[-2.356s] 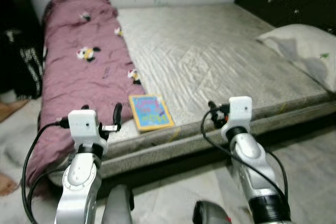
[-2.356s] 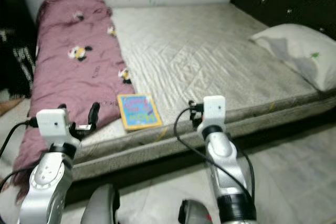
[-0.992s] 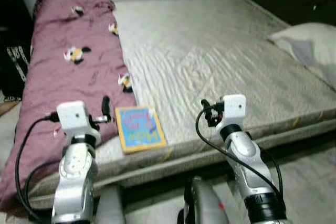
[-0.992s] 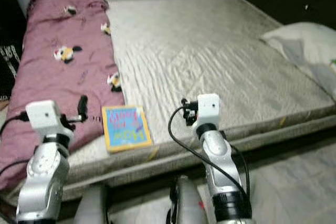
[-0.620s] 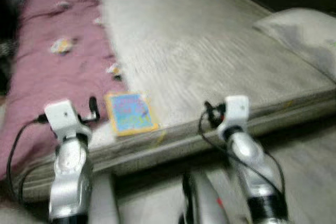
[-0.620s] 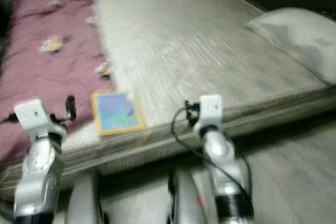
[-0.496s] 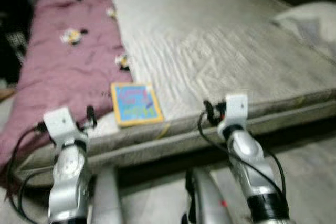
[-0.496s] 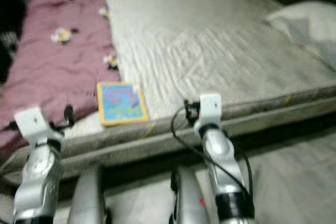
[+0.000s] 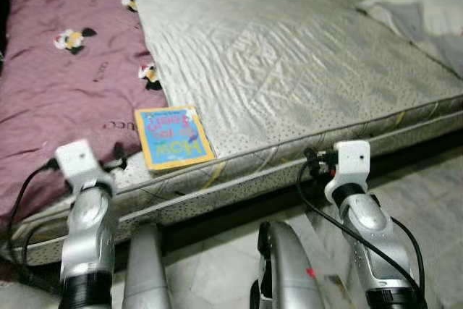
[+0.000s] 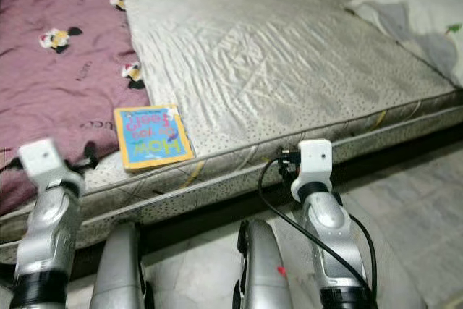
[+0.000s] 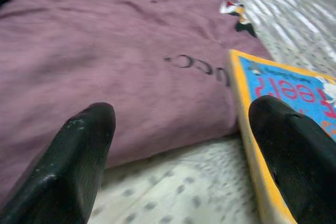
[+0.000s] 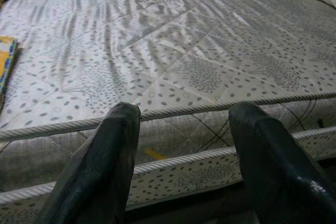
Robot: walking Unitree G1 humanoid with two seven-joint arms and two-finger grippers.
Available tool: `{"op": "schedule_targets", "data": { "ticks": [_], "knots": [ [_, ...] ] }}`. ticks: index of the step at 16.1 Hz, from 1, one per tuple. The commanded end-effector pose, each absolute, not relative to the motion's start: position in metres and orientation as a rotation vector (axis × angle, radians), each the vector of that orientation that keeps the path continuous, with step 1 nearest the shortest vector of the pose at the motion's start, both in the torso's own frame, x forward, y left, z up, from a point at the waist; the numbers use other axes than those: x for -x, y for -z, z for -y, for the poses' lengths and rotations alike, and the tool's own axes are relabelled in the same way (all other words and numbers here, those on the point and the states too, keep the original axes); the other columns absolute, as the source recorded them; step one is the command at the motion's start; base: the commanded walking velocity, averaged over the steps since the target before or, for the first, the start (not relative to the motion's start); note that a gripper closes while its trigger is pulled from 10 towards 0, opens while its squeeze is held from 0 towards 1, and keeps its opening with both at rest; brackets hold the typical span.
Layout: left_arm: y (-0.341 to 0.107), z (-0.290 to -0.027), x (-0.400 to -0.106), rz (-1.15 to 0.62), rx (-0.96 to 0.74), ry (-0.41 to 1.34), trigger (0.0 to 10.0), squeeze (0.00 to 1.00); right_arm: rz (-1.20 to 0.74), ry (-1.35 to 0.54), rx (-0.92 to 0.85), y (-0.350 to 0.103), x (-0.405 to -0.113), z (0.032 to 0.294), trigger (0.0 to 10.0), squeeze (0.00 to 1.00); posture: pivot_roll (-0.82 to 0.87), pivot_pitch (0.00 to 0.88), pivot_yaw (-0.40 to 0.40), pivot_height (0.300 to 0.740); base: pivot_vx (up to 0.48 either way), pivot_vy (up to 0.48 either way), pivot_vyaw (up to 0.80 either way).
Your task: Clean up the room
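Observation:
The straight side edge [image 11: 253, 169] looks deep, like stacked board. The book [image 9: 175, 139] will stay stiff rather than flop open when I lift it upright.
A thin book [image 9: 173, 137] with a yellow border and blue cover lies flat near the front edge of the grey mattress [image 9: 289, 56]. Its left edge touches a purple blanket [image 9: 65, 85] printed with small cartoon figures. My left gripper [image 11: 184, 111] is open, low over the mattress edge just left of the book [image 11: 294, 93], with the blanket ahead of it. My right gripper [image 12: 186, 111] is open and holds nothing. It faces the mattress's front side, well right of the book's edge [image 12: 6, 59], and I see it by the bed edge [image 9: 312, 161].
A white and grey pillow [image 9: 419, 16] lies at the mattress's far right. Pale tiled floor [image 9: 427, 186] runs along the front of the bed. My own grey legs [image 9: 286, 269] stand close against the bed frame.
The whole picture has shifted and sharpened: the bed is nearer and seen from more above. My right gripper now sits lower, before the mattress side. The book and blanket lie as before.

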State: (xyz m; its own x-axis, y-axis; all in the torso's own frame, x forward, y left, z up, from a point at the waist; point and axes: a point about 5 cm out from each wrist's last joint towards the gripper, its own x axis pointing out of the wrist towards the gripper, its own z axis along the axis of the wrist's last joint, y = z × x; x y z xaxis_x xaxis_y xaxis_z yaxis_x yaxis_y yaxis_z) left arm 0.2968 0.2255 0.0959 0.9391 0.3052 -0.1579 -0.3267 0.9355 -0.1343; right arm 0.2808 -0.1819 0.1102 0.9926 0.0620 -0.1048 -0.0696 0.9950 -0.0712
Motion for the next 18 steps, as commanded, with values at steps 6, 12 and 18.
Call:
{"op": "schedule_targets", "data": {
  "ticks": [6, 12, 18],
  "knots": [
    [-0.082, -0.212, -0.324, -0.208, 0.194, -0.234, 10.0, 0.0, -0.096, -0.041, 0.098, -0.117, -0.27, 0.188, 10.0, 0.0, -0.15, 0.163, -0.019, 0.482, 0.0, 0.0, 0.0],
    [-0.066, -0.2, -0.326, -0.262, 0.242, -0.202, 10.0, 0.0, -0.086, -0.053, 0.116, -0.12, -0.27, 0.187, 10.0, 0.0, -0.16, 0.148, -0.027, 0.448, 0.0, 0.0, 0.0],
    [-0.067, -0.194, -0.336, -0.259, 0.332, -0.11, 10.0, 0.0, -0.05, -0.05, 0.13, -0.126, -0.275, 0.185, 10.0, 0.0, -0.17, 0.117, -0.019, 0.448, 0.0, 0.0, 0.0]
  ]
}}
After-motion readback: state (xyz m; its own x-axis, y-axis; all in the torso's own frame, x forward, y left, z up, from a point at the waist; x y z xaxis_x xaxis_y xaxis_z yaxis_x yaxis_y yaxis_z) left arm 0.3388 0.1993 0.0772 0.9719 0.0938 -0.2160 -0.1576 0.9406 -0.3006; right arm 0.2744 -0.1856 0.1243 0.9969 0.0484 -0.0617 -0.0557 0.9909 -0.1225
